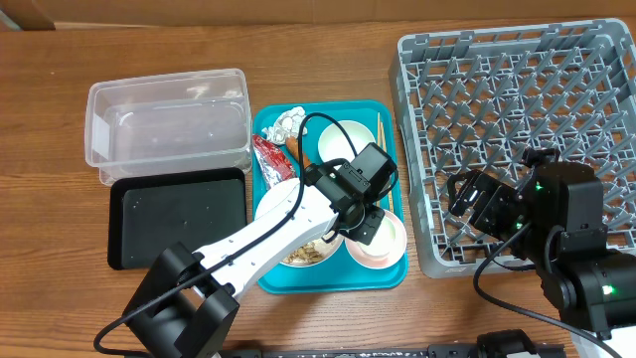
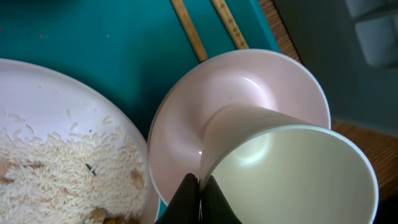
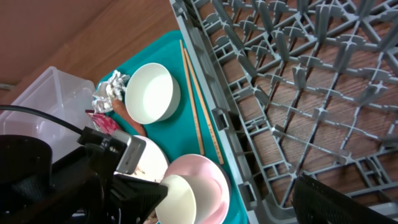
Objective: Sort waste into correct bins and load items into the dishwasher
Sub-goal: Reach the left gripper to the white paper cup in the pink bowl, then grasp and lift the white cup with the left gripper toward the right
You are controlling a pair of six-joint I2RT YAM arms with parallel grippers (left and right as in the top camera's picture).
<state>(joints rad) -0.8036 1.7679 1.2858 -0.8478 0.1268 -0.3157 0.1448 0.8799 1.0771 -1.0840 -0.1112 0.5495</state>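
My left gripper is holding the small white cup (image 1: 377, 241), and the grey dish rack (image 1: 477, 129) is on my right gripper's side. Next, I raise the cup and pass it over.
My left gripper (image 2: 200, 193) is shut on the rim of the small white cup (image 2: 298, 174), which is tilted over the pink bowl (image 2: 249, 81) on the teal tray. To its left is the white plate (image 2: 50, 106), which holds beige scraps (image 2: 56, 168). The chopsticks (image 1: 380, 134) lie along the tray's right edge. The white bowl (image 1: 343, 139), silvery wrapper (image 1: 288, 124), red packet (image 1: 270, 159) and orange piece (image 1: 296, 149) are at the tray's back. My right gripper (image 1: 475, 204) is open and empty over the near left part of the grey dish rack (image 1: 517, 89).
The clear tub (image 1: 164, 82) stands at the back left, with the black tray (image 1: 179, 214) in front of it. The teal tray (image 1: 328, 278) lies between them and the rack. My left arm reaches across the plate.
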